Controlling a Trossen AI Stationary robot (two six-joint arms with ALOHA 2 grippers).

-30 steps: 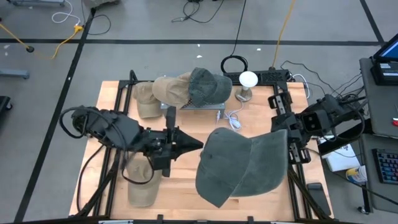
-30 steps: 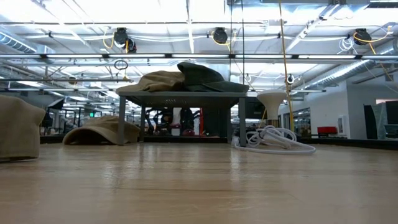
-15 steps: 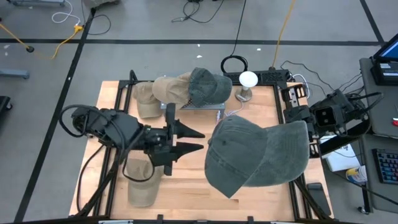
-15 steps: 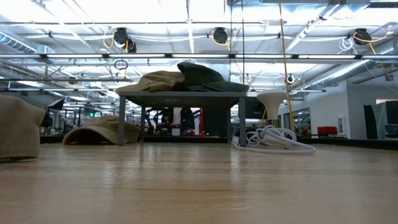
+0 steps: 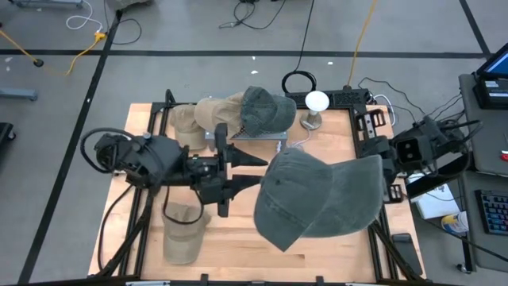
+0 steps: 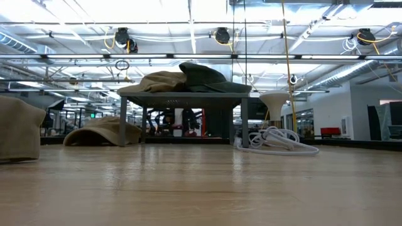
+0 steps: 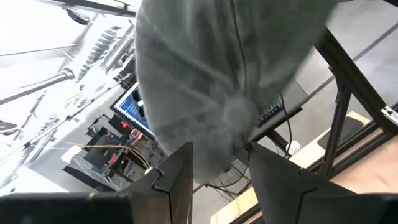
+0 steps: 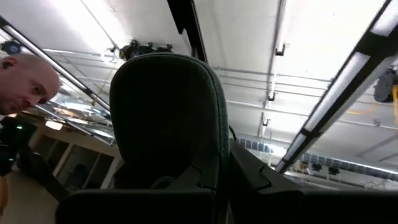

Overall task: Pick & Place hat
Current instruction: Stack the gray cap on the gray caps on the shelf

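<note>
The robot's right gripper has the hat's brim (image 5: 354,193), away from the stand, so the left gripper should take hold of the hat's crown edge (image 5: 265,199) before carrying the hat to the stand.
A large grey-green hat (image 5: 317,202) hangs high over the table's right half, crown toward the left, brim toward my right gripper (image 5: 384,168), which is shut on it. My left gripper (image 5: 252,174) is open and points level at the hat's crown (image 7: 217,93), one finger on either side of the crown's lower edge. In the right wrist view the brim (image 8: 168,118) stands up dark in front of the fingers. The low view shows neither this hat nor a gripper. My left gripper stands open at the crown's edge (image 7: 219,163); I cannot tell whether a finger touches it. My right gripper pinches the brim's end (image 8: 184,167) between its two fingers, which slant upward from the table's right side. The hat is lifted clear of the table, and its crown (image 5: 290,199) reaches out toward the left.
A low stand (image 5: 246,133) at the far middle carries a tan cap (image 5: 216,114) and a green cap (image 5: 263,107). More tan caps lie at the far left (image 5: 186,131) and near left (image 5: 182,232). A white lamp (image 5: 317,102) with its cable stands beside the stand. A person (image 8: 25,84) watches from beyond.
My left gripper has opened at the hat's crown and shifted slightly toward the far edge. My right gripper has carried the hat by its brim a little toward the far edge, and the hat has stayed clear of the table.
</note>
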